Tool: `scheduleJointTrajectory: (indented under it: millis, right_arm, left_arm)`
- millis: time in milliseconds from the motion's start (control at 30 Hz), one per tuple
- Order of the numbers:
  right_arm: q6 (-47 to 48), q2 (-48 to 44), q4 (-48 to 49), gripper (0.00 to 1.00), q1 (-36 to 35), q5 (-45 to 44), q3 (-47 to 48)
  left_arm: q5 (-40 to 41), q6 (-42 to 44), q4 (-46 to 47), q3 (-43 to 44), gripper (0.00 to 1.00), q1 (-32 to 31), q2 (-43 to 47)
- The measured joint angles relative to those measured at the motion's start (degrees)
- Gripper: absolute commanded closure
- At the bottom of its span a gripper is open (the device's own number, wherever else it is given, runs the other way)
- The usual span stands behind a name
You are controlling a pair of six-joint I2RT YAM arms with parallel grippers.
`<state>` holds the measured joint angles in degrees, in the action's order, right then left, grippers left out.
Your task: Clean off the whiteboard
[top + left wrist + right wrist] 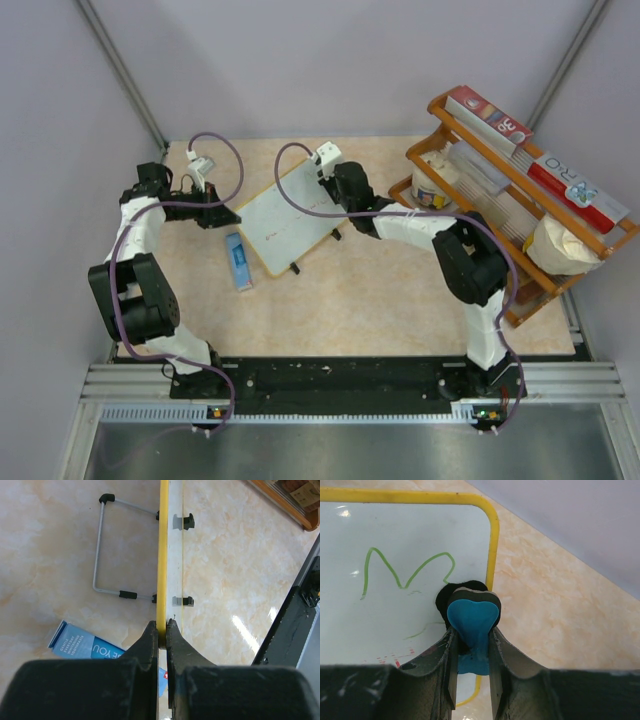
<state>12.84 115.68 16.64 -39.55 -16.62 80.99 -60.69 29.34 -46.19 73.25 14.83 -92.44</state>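
I should sweep the eraser back inward across the green scribble [406, 586] with my right gripper, because the eraser's felt reaches the yellow frame [491, 575] and marks are still left farther in.
The whiteboard [288, 218] is a white board with a yellow frame, tilted at mid-table. In the right wrist view its face [385, 615] shows a green scribble [405, 572] and faint red marks. My left gripper [222, 212] is shut on the board's left edge; in the left wrist view [161, 629] the jaws pinch the yellow frame [163, 555]. My right gripper [335, 190] is shut on the blue-black eraser [471, 617], whose black felt presses the board near its right edge, below the scribble.
A narrow blue marker box [238, 260] lies on the table just left of the board; it also shows in the left wrist view [85, 644]. The board's wire stand [112, 550] sticks out behind. A wooden rack [510, 190] with boxes stands at the right.
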Motion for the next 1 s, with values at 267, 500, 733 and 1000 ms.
scheduleJointTrajectory:
  millis: [267,500,733,1000]
  right_arm:
    - [-0.70,0.00,-0.13,1.00,-0.42,0.39,0.00]
    - [-0.96,-0.07,-1.36,1.00,-2.47,0.48,0.00]
    - [-1.20,-0.79,-3.74,1.00,-7.15,1.81,0.00]
    - [-1.42,-1.20,-6.73,1.00,-9.33,3.41,0.94]
  left_arm:
    - [0.00,0.07,-0.35,0.04,1.00,0.00,0.00]
    - [0.28,0.04,-0.44,0.07,1.00,0.02,0.00]
    - [0.72,0.00,-0.46,0.07,1.00,0.04,0.00]
    - [0.50,0.02,-0.48,0.09,1.00,0.04,0.00]
